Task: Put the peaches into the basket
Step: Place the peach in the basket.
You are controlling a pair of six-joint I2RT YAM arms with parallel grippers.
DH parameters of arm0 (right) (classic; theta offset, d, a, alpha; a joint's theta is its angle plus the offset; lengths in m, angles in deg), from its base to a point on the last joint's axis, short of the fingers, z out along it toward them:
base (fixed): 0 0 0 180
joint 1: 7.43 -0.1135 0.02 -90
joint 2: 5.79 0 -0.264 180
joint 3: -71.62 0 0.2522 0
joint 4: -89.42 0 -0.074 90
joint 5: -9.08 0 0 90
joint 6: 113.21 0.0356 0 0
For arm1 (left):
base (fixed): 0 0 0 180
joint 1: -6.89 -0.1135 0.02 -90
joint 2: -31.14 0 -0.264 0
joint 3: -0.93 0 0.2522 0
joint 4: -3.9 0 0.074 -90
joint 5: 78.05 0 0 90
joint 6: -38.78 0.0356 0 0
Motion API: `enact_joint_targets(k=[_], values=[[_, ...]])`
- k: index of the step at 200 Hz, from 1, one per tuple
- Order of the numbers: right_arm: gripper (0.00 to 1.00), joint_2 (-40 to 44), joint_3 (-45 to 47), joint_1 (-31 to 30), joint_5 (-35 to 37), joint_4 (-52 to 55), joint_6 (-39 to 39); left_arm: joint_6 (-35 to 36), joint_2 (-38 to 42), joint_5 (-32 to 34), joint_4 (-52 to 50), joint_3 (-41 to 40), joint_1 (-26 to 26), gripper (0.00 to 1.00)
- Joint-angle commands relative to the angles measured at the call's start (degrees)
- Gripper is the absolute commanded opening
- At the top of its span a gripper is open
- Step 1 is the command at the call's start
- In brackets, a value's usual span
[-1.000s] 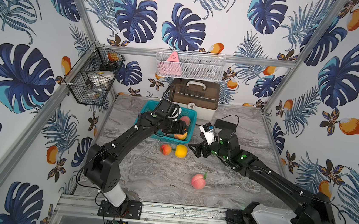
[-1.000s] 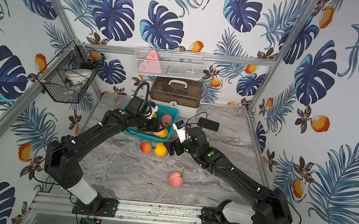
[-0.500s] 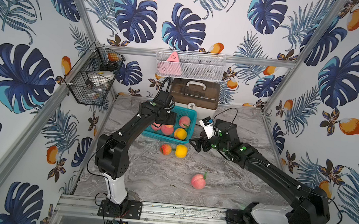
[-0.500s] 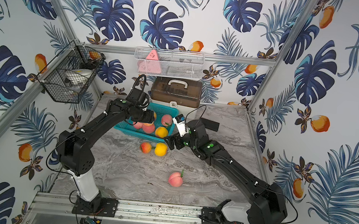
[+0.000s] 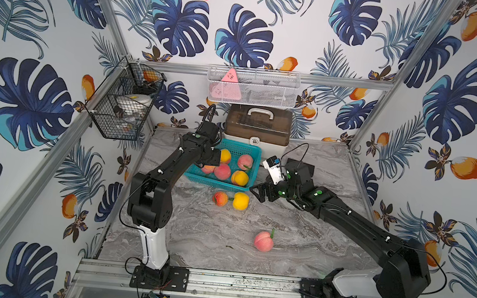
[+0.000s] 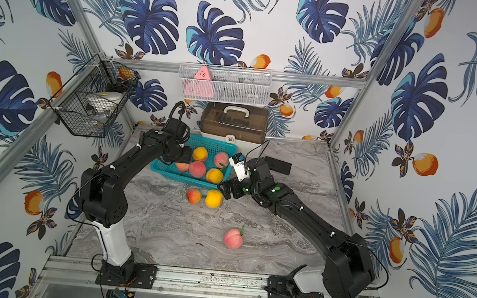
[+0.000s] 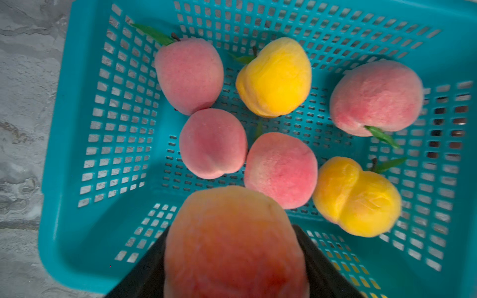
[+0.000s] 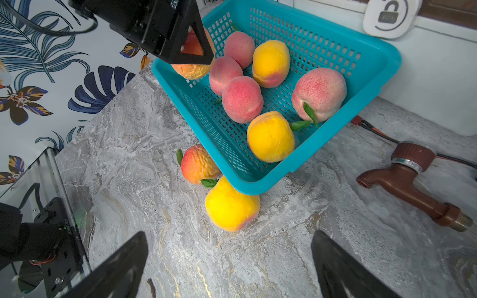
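The orange-red peach hangs beside the basket's empty corner. My left gripper should keep lowering the peach there until it is near the basket's bottom, then let go.
The teal basket stands at the back middle of the table with several pink and yellow peaches in it. My left gripper hangs over the basket's left part, shut on an orange-red peach, which also shows between its fingers in the right wrist view. Three peaches lie on the table: an orange-red one and a yellow one touching the basket's front wall, and a pink one nearer the front. My right gripper is open and empty, just right of the yellow peach.
A brown-lidded case stands behind the basket. A black wire basket and a white mesh basket hang on the walls. A brown tap, a cable and a black box lie at the back right.
My left gripper has swung with its peach from the basket's right front part toward its left side. The right arm has shifted slightly toward the back, jaws still wide.
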Motion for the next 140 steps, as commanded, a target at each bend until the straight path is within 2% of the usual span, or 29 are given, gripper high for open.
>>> enact_joint_targets(k=[1,20,140], values=[[1.00,0.1,-0.1,0.3,-0.6,-0.5,0.7,1.8,-0.2,5.5,1.0,-1.5,-0.4,0.63],[1.00,0.4,0.3,0.6,-0.5,-0.2,0.5,2.4,-0.4,8.4,1.6,-2.4,-0.8,0.63],[1.00,3.5,2.3,1.4,1.1,-0.4,0.1,1.1,-5.5,10.4,2.8,-1.3,-2.8,0.63]])
